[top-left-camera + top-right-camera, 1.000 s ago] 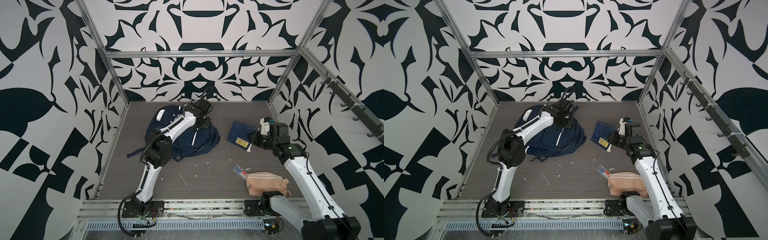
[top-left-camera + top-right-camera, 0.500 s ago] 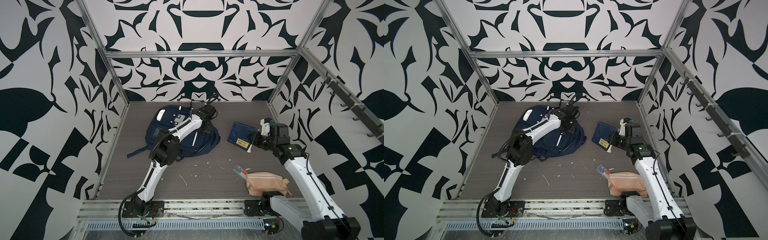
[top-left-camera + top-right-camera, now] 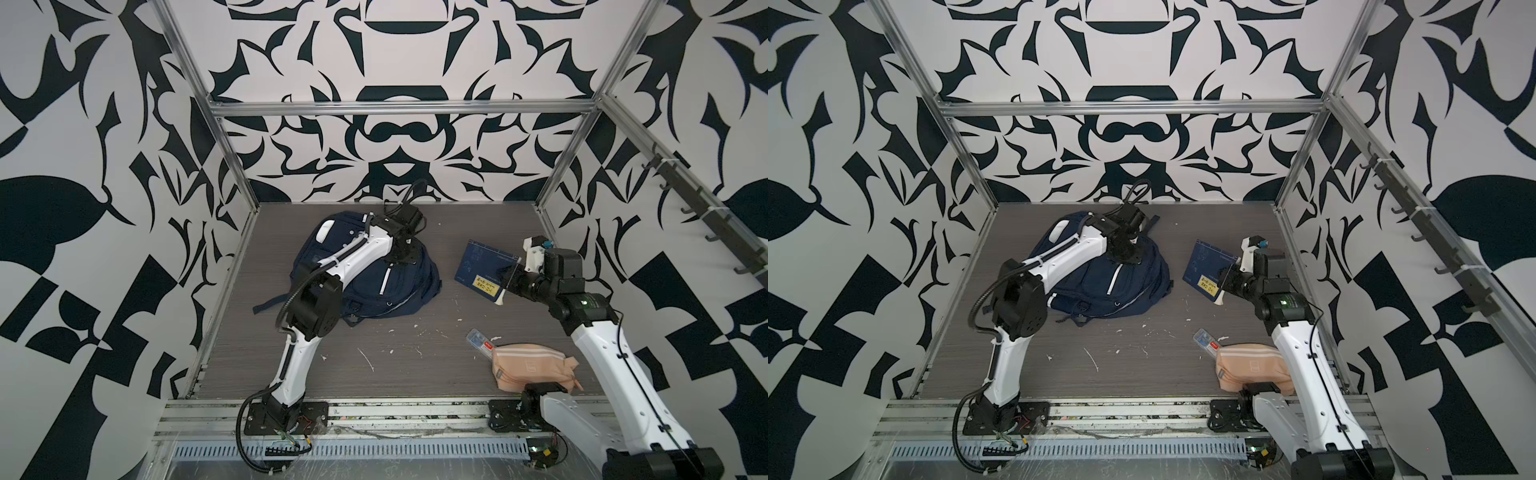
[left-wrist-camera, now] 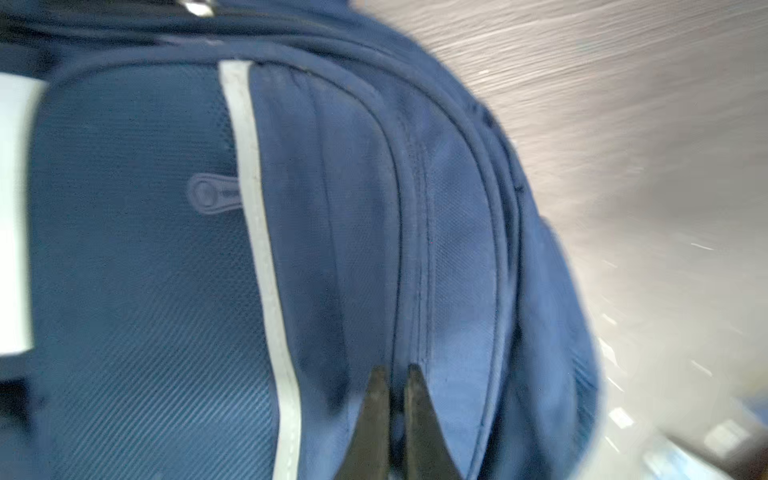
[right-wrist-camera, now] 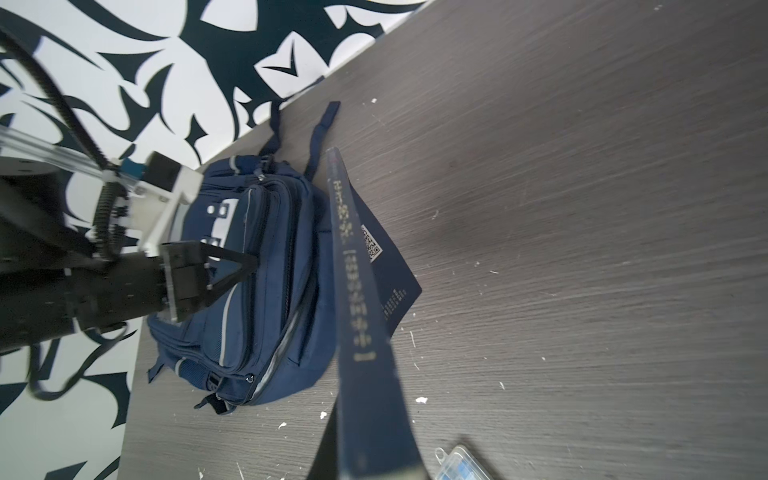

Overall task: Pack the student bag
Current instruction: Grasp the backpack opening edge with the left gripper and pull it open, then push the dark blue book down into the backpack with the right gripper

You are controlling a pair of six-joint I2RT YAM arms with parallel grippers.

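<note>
The navy book's free edge (image 3: 464, 261) faces the student bag, so my right gripper keeps going into the bag's opening (image 3: 414, 296) and lets go of the book inside.
The student bag (image 3: 374, 291) (image 3: 1100, 291), navy with white stripes, lies flat at the back left of the table. My left gripper (image 3: 402, 261) (image 3: 1128, 259) (image 5: 253, 264) points down onto its front. In the left wrist view that gripper (image 4: 392, 370) is shut, its tips on the zip seam of the bag (image 4: 145, 270). Whether they pinch anything does not show. My right gripper (image 3: 505, 282) (image 3: 1223, 278) is shut on a navy book (image 3: 482, 268) (image 3: 1206, 270) (image 5: 357, 291). The book is held tilted above the table, right of the bag (image 5: 257, 332).
A peach-pink striped pouch (image 3: 528, 368) (image 3: 1254, 365) lies at the front right beside the right arm's base. A small clear plastic case (image 3: 480, 340) (image 3: 1206, 338) (image 5: 461, 463) touches its far end. White scraps dot the grey table (image 3: 415, 374). Patterned walls enclose the table on three sides.
The left gripper's jaws have closed over the bag's front, and its wrist has shifted a little over the bag. The right arm and the book have stayed where they were.
</note>
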